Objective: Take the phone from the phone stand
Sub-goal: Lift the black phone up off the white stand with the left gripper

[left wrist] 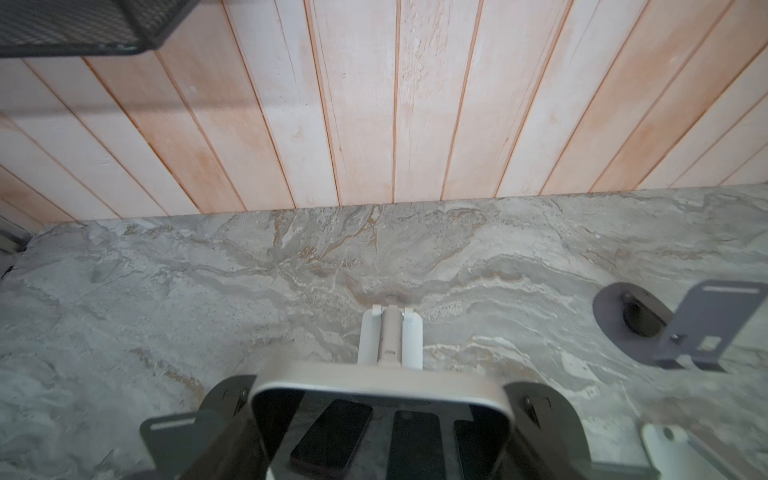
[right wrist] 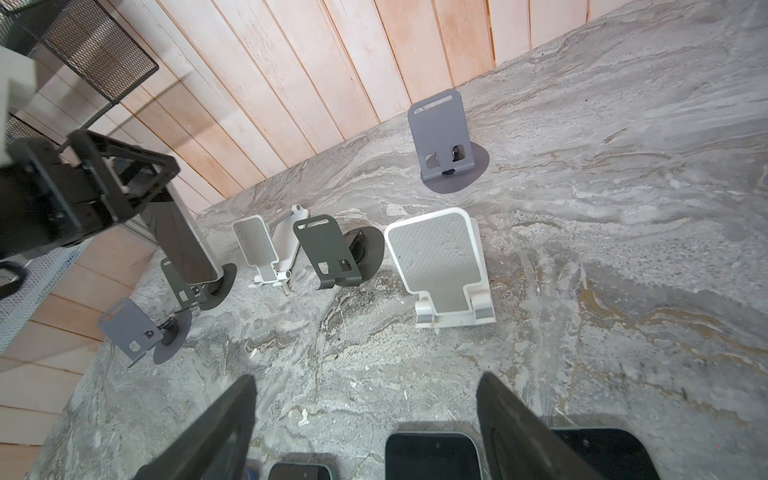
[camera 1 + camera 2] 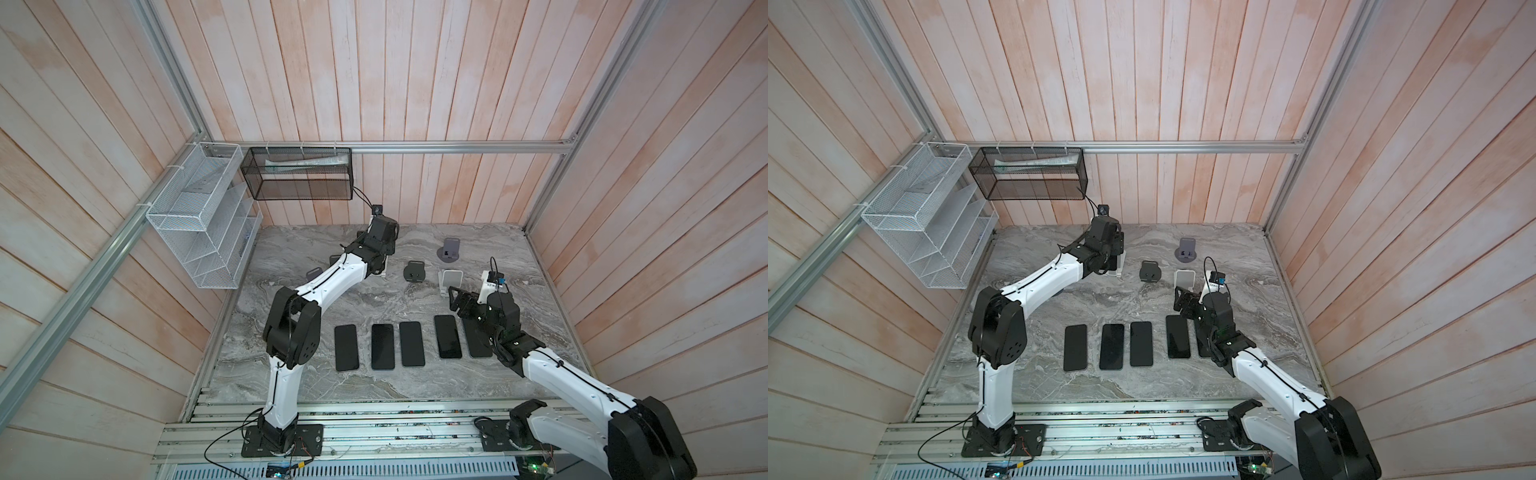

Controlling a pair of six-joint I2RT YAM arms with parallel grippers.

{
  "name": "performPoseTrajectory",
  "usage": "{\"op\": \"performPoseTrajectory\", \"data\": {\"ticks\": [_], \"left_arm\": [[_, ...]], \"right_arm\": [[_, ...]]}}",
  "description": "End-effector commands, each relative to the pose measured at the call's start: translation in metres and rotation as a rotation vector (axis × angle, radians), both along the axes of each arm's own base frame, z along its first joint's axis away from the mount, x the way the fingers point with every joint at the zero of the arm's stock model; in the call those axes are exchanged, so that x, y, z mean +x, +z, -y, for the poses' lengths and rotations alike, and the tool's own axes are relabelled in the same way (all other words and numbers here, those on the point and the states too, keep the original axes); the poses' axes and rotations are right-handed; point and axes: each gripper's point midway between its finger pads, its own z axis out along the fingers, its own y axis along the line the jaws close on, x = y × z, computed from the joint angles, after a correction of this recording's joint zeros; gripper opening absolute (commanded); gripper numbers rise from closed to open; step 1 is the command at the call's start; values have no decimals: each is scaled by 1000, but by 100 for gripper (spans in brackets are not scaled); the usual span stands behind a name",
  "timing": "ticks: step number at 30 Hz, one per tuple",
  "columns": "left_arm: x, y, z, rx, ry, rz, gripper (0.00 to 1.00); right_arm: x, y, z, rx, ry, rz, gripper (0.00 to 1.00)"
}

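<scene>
I keep lowering the phone with my left gripper until it lies flat there, as it is clear of the white folding stand [image 2: 256, 242] and the table in front [image 3: 361, 307] is open.
The phone [image 1: 378, 379], dark-screened with a silver rim, stands steeply upright between my left gripper's [image 1: 382, 401] fingers, which press on its two side edges. In the right wrist view the phone [image 2: 183, 243] hangs under that gripper, its lower end beside a dark phone stand [image 2: 189, 291] and left of a white folding stand [image 2: 266, 249] whose plate is bare. I cannot tell whether the phone touches a stand. In both top views the left gripper [image 3: 380, 253] hides the phone. My right gripper [image 2: 365, 378] hovers open and empty in front of a wide white stand [image 2: 440, 257].
Several dark phones [image 3: 382, 347] lie flat in a row at mid-table, partly under the right arm. More stands are spread across the back: grey [image 3: 451, 249], black [image 3: 414, 272], grey [image 3: 313, 274]. A white wire rack [image 3: 199, 216] and a black mesh basket [image 3: 299, 174] hang on the walls.
</scene>
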Motion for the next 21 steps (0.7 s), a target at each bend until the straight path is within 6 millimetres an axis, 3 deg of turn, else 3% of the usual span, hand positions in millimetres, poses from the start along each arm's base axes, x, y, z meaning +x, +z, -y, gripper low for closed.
{"op": "performPoseTrajectory", "data": {"ticks": [1,5,11,21], "left_arm": [[-27,10,-8,-37,14,-5,65],[-55,-19,-19,-47,31,-85,64],[-82,-68,-31,-17,55,-201,61],[-85,-115,-38,36,23,-294,59]], "right_arm": [[0,7,1,-1,-17,40,84],[0,3,-6,-1,6,28,84],[0,-1,-10,-5,15,20,84],[-1,-5,-14,-4,24,16,83]]}}
